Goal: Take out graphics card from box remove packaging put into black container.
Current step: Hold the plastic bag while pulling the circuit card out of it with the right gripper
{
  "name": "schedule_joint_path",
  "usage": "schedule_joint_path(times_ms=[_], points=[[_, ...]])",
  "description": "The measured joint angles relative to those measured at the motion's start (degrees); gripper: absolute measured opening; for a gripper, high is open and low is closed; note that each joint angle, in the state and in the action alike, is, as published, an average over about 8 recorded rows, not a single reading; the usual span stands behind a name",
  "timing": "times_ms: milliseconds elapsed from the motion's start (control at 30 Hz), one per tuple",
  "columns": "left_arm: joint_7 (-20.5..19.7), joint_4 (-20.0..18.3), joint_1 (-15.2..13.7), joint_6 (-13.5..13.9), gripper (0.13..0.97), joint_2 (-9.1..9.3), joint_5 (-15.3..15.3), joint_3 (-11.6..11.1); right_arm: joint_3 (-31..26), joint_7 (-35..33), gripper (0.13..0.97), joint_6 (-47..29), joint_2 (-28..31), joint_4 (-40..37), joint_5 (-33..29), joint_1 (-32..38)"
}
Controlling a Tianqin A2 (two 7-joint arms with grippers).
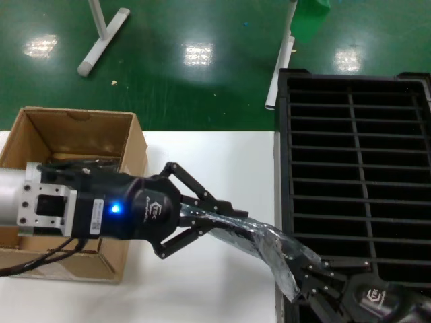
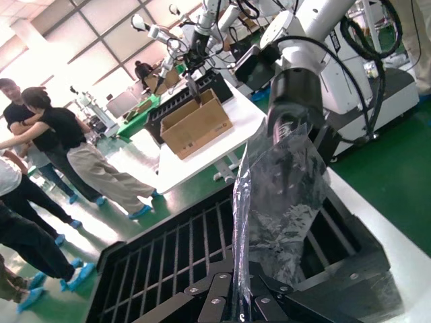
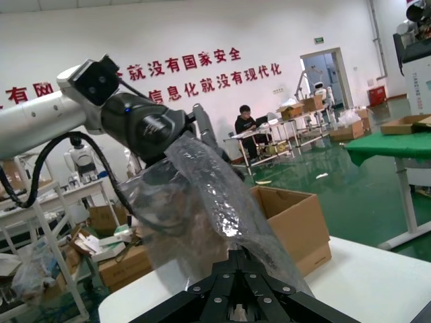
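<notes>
Next, I open my right gripper wide, since its fingers pinch the plastic packaging's end (image 3: 234, 232), and take the graphics card before my left gripper pulls the packaging off.
The crinkly grey plastic packaging (image 1: 259, 239) stretches between my two grippers above the table, just left of the black container (image 1: 357, 168). My left gripper (image 1: 219, 217) is shut on its left end. My right gripper (image 1: 306, 269) is shut on its right end, at the container's near left corner. The left wrist view shows the packaging (image 2: 283, 195) rising from the shut left gripper (image 2: 242, 296), over the black container (image 2: 168, 256). The right wrist view shows the packaging (image 3: 202, 202) above the right gripper (image 3: 259, 259). The graphics card is not inside. The cardboard box (image 1: 74, 134) stands open at the left, under my left arm.
The white table (image 1: 222, 155) lies between box and container. White stand legs (image 1: 101, 40) rest on the green floor beyond. The box also shows in the right wrist view (image 3: 289, 215). People and other tables are far off in the wrist views.
</notes>
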Motion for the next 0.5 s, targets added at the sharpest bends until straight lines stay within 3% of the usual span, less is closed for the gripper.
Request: schedule_joint_path(times_ms=[200,500], points=[[-1.44,-1.54,1.53,-0.23,0.142,-1.01,-0.67,-0.52,-0.11,-0.18,0.156,0.18,-0.23,-0.04,-0.03,0.77],[-2.02,-2.49,3.06,-0.23,0.142,-2.06,-1.25,-1.07,-0.43,-0.25,0.229,-0.29,-0.41,0.1,0.24,1.39]])
